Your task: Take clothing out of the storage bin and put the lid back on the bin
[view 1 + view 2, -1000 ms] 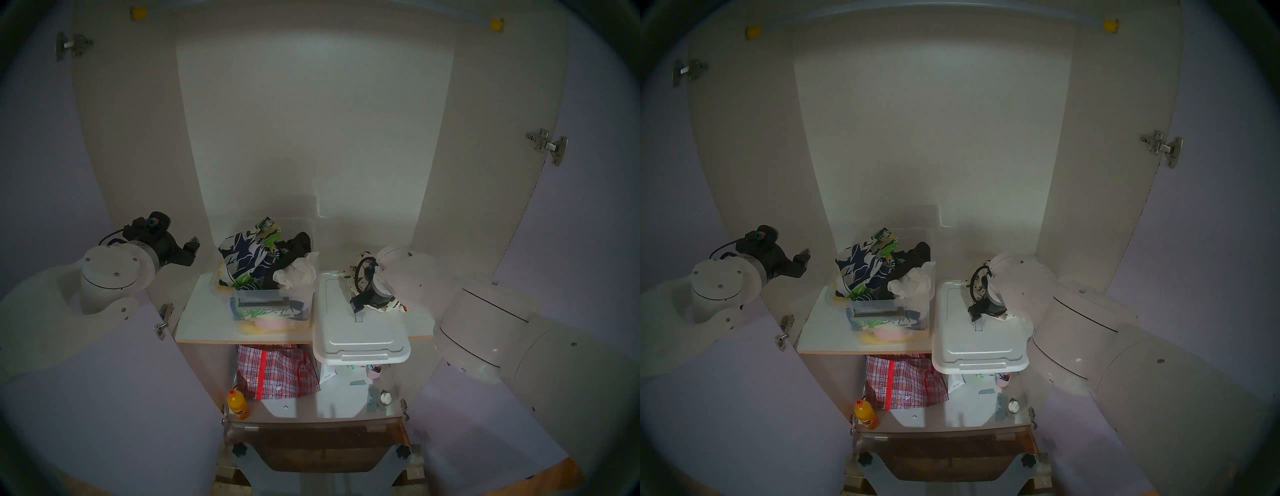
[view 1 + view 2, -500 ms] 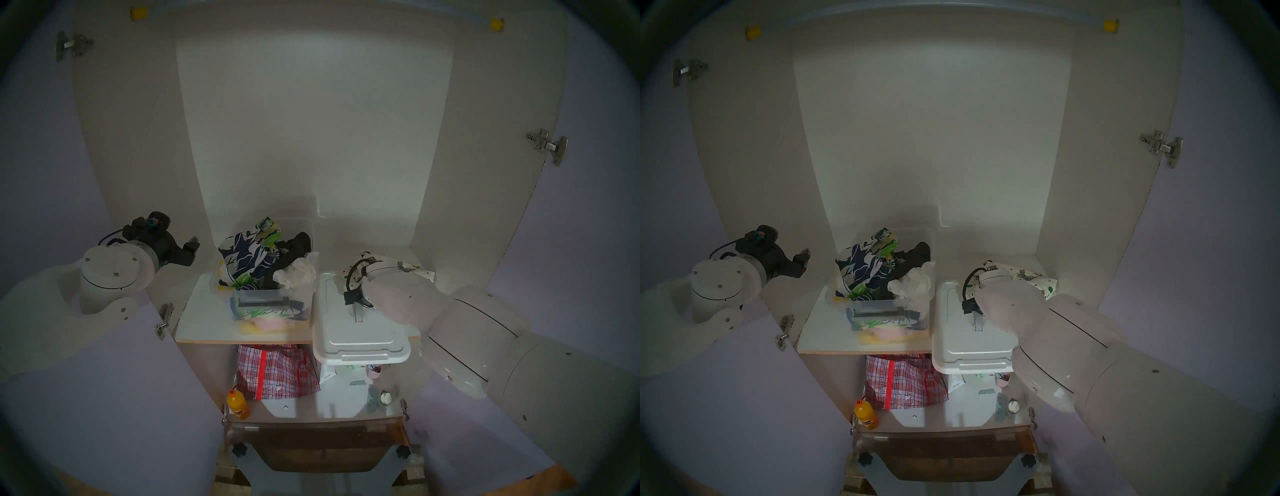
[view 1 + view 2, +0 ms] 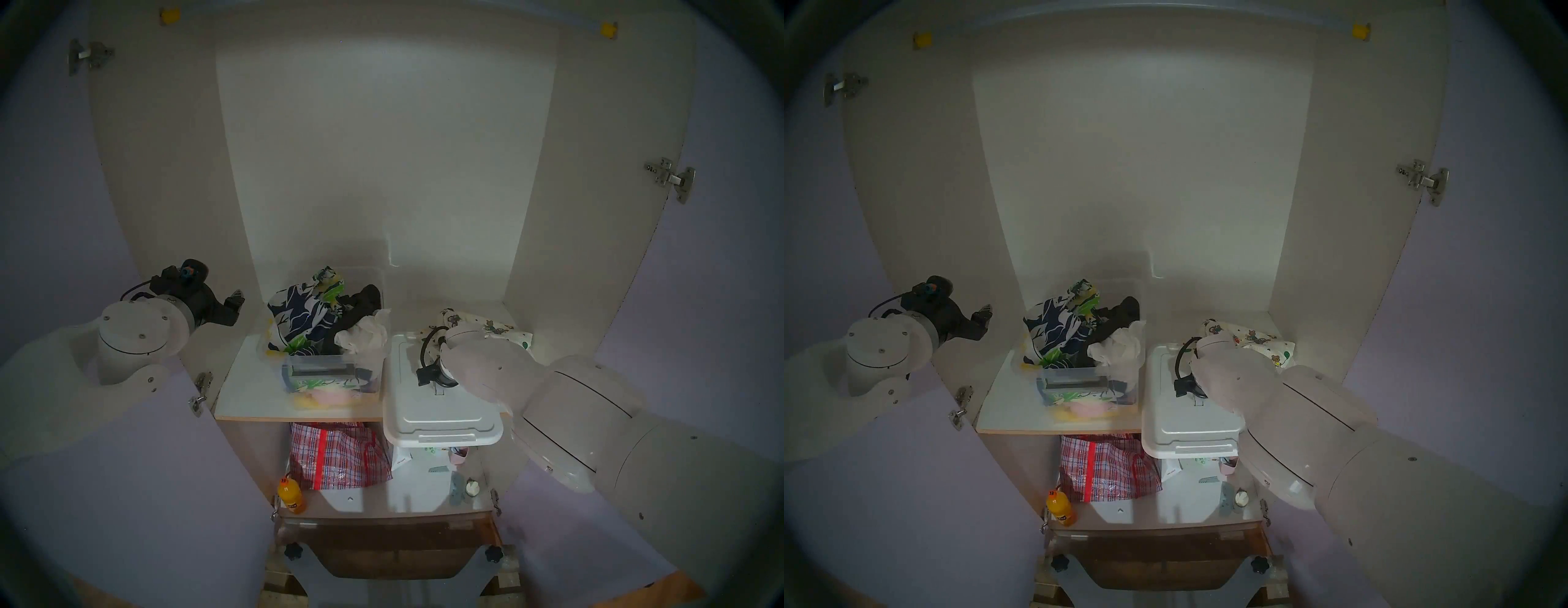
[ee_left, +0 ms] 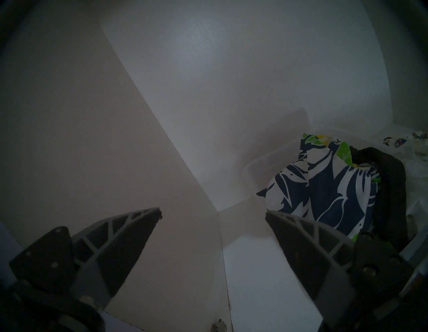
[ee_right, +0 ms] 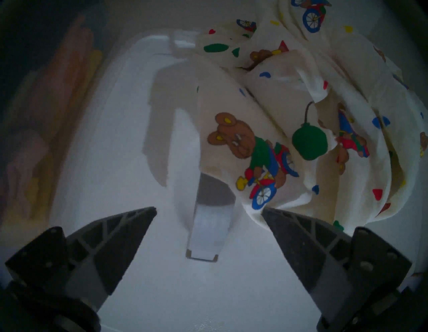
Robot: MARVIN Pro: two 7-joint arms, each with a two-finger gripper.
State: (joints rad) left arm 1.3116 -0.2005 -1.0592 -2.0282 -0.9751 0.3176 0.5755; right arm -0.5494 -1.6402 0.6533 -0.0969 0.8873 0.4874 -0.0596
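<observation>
My gripper will lift the lid, and the cream clothing (image 3: pixel 496 326) will slide off onto the shelf, since it only hangs loosely over the lid handle's far end (image 5: pixel 215 180).
The clear storage bin (image 3: pixel 326 371) stands open on the upper shelf, heaped with cloth. Its white lid (image 3: pixel 439 409) lies to its right, overhanging the shelf's front edge. The cream clothing (image 3: pixel 488 327) with cartoon bears lies behind and partly on the lid's far right part (image 5: pixel 266 129). It covers the far end of the grey strap handle (image 5: pixel 206 231). My right gripper (image 5: pixel 208 208) hangs open just above that handle, one finger on each side, holding nothing. My left gripper (image 3: pixel 235 299) is open and empty by the cabinet's left wall (image 4: pixel 213 213), left of the bin.
Leaf-print navy cloth (image 3: pixel 301 318), a black cloth and a plain white cloth (image 3: pixel 365 335) stick up out of the bin. On the lower shelf lie a red plaid bag (image 3: pixel 337 454), an orange bottle (image 3: pixel 290 496) and small items. Cabinet walls and open doors flank both arms.
My right forearm has swung down and leftward, bringing the wrist low over the lid's middle. More of the clothing now shows behind it. The left arm has not moved.
</observation>
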